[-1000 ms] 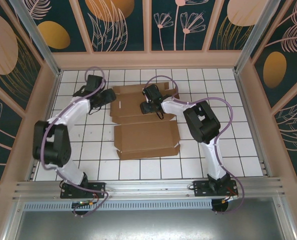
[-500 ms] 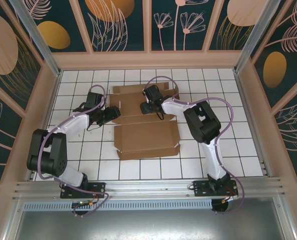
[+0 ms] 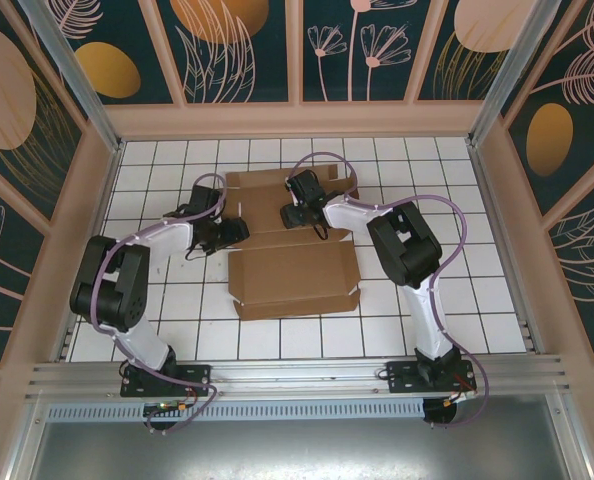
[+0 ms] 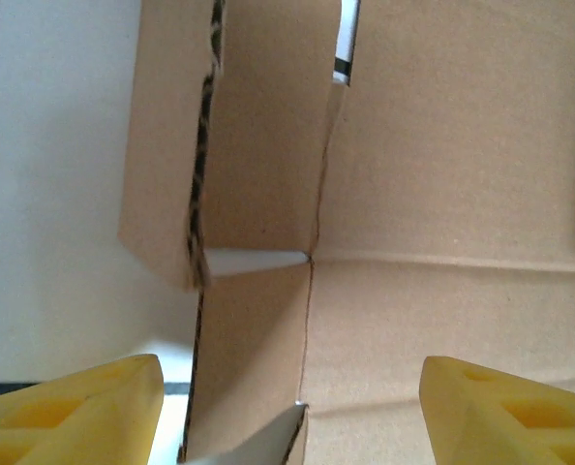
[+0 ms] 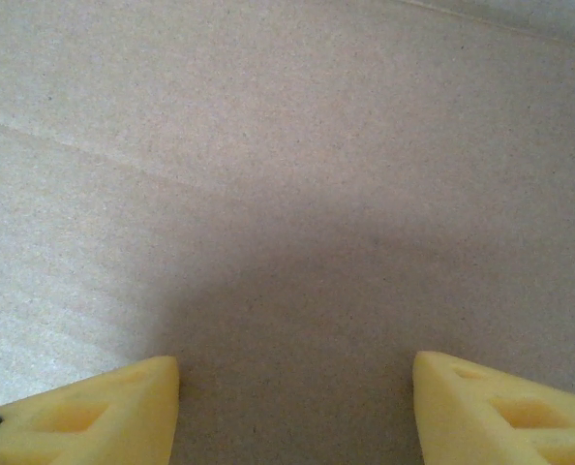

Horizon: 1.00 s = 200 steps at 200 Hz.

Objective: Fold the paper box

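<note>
The far and near panels of the cardboard sheet (image 3: 293, 272) should turn together across the tiles and stay mostly flat when the robot pushes the sheet, because an unbroken crease (image 3: 289, 244) joins them.
The paper box (image 3: 292, 270) is a brown die-cut cardboard sheet lying mostly flat in the middle of the tiled floor, its far part under the arms. My left gripper (image 3: 239, 231) is at the sheet's left edge, open, its yellow fingertips (image 4: 70, 407) straddling a side flap and crease (image 4: 312, 262). My right gripper (image 3: 289, 215) is pressed down over the far panel (image 5: 287, 194), open, with bare cardboard between its fingertips (image 5: 84, 412).
White tiled floor (image 3: 457, 260) surrounds the sheet on all sides. Dark patterned walls and metal posts (image 3: 497, 90) fence the workspace. A metal rail (image 3: 297, 375) runs along the near edge by the arm bases.
My left gripper has moved right and toward the near side, from the far-left corner of the sheet to its left edge. The right arm and the cardboard stayed still.
</note>
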Available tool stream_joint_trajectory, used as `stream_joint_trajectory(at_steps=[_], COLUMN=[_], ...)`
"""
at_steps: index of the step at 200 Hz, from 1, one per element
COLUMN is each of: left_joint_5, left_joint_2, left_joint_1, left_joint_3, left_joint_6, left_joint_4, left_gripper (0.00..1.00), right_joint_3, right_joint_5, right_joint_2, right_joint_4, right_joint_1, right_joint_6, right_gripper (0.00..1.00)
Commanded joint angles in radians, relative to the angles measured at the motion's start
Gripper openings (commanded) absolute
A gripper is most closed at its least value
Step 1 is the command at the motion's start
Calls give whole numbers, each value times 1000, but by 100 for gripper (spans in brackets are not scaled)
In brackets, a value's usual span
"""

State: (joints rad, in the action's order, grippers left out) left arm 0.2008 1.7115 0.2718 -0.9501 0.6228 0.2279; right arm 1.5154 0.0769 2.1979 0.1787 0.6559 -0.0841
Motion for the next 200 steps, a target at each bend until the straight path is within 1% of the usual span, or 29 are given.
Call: stream_joint_trajectory(at_steps=[1,46,99,129,143,161,176,198,200], left_joint_5=[0,46,121,153,121,53,9,-12,-11], left_joint_2=[39,64,153,194,181,113,56,8,-15], left_joint_1=[32,78,118,125,125,124,124,125,125], left_joint_3=[-59,-104,-129,-133,-145,-174,-232,-307,-311], left_joint_6=[10,42,86,101,86,52,20,1,1], left_joint_4=[-30,-83,-146,-163,-134,-86,-28,33,37], left_gripper=[70,68,66,66,65,66,66,65,65], right_joint_3=[-79,-74,-76,-76,-78,-84,-89,-102,-103], right_joint_5=[-89,-95,-95,-90,-87,-83,-82,-100,-102], right_joint_2=[86,85,85,83,79,69,56,24,19], right_joint_4=[251,255,257,261,263,264,264,256,256], right_joint_1=[14,13,16,16,16,16,16,13,12], right_joint_6=[-16,-19,-23,-23,-23,-20,-22,-28,-29], right_gripper=[63,63,63,63,63,63,63,63,63])
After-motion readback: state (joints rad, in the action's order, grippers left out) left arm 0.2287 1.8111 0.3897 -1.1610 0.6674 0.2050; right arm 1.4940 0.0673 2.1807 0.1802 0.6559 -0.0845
